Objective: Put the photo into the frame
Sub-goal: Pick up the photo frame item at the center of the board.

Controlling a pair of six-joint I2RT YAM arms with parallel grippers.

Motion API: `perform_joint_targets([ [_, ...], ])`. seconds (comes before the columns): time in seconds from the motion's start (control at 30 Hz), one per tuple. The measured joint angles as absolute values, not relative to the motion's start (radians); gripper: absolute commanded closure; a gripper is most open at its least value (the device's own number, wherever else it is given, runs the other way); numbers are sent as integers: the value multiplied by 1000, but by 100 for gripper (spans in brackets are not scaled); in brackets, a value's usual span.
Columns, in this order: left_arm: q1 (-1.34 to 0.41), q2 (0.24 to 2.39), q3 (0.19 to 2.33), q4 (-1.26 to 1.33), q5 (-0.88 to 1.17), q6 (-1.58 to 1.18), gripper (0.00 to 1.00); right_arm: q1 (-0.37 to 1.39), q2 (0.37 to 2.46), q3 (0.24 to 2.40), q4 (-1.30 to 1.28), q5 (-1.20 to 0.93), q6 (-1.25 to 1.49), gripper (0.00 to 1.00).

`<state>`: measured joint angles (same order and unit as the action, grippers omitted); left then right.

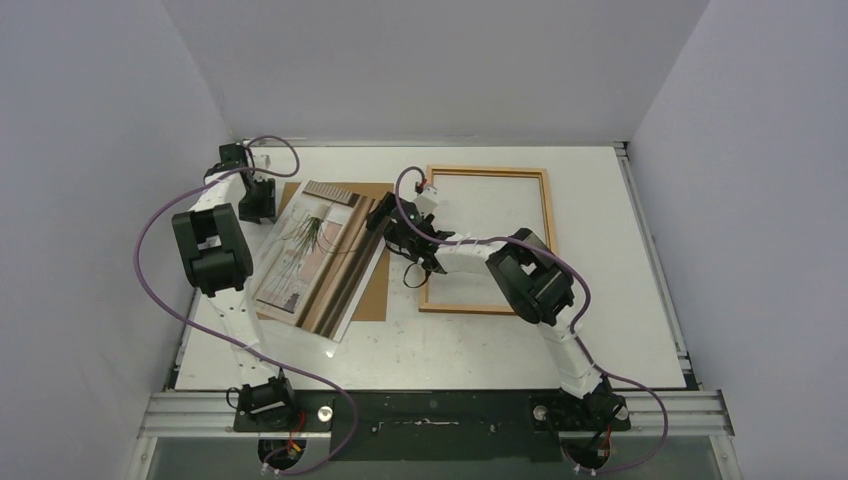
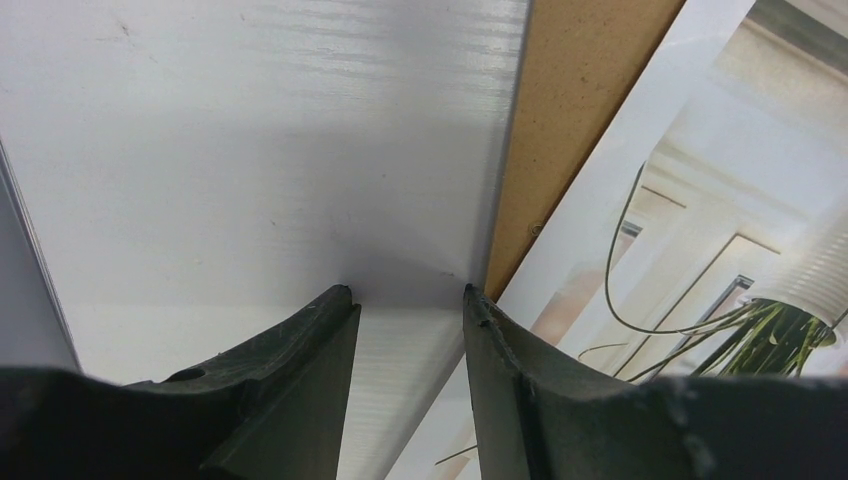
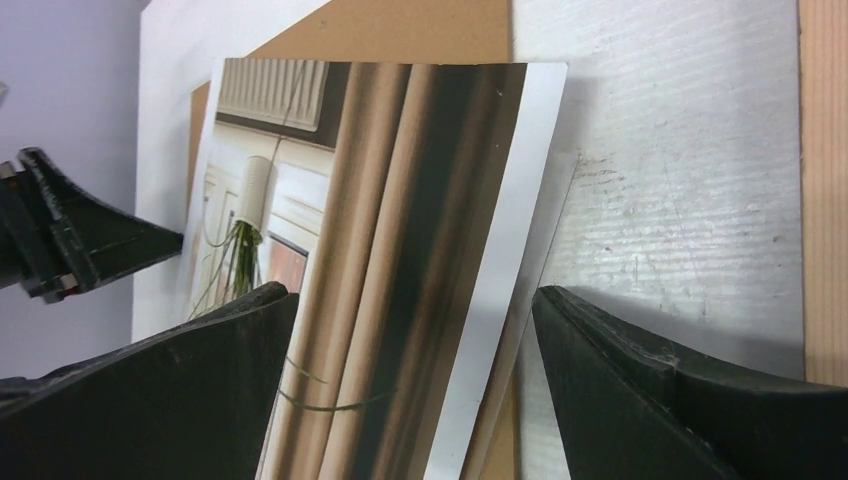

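Observation:
A clear sheet sticks past the photo's white border (image 3: 490, 290), so next my right gripper grips the sheet's free edge (image 3: 544, 232) and lifts the sheet off before framing the photo.
The photo (image 1: 315, 260), beige and brown bands with a green plant, lies face up on the left half of the table, over a brown backing board (image 1: 375, 295). The light tan frame (image 1: 488, 172) lies flat to its right. My left gripper (image 1: 268, 210) points down at the photo's far left edge. In the left wrist view its jaws (image 2: 408, 292) stand apart over the white table, with the photo's white border (image 2: 560, 260) beside the right finger. My right gripper (image 1: 383, 222) hangs wide open over the photo's right edge (image 3: 500, 250), gripping nothing.
The backing board (image 3: 400, 30) juts out past the photo's far and right sides. The frame's left rail (image 3: 825, 150) runs close to the right gripper. White walls enclose the table on three sides. Purple cables loop off both arms.

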<state>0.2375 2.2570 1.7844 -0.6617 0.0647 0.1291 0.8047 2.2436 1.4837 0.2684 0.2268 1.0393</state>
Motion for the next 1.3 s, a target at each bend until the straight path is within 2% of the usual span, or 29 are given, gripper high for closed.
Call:
perform_joint_targets([
  [0.57, 237, 2257, 1784, -663, 72, 142, 60, 794, 2121, 1304, 582, 112, 1092, 11],
  [0.7, 237, 2257, 1784, -664, 74, 144, 60, 786, 2159, 1303, 728, 10, 1162, 12],
  [0.77, 237, 2257, 1784, -665, 76, 146, 60, 783, 2200, 1303, 827, -40, 1210, 9],
  [0.9, 237, 2257, 1784, -668, 81, 147, 60, 778, 2296, 1303, 930, -123, 1277, 9],
  [1.13, 237, 2253, 1779, -672, 87, 152, 60, 780, 2314, 1302, 931, -166, 1277, 14],
  [1.3, 237, 2252, 1778, -673, 90, 157, 61, 779, 2268, 1252, 920, -171, 1245, 29],
])
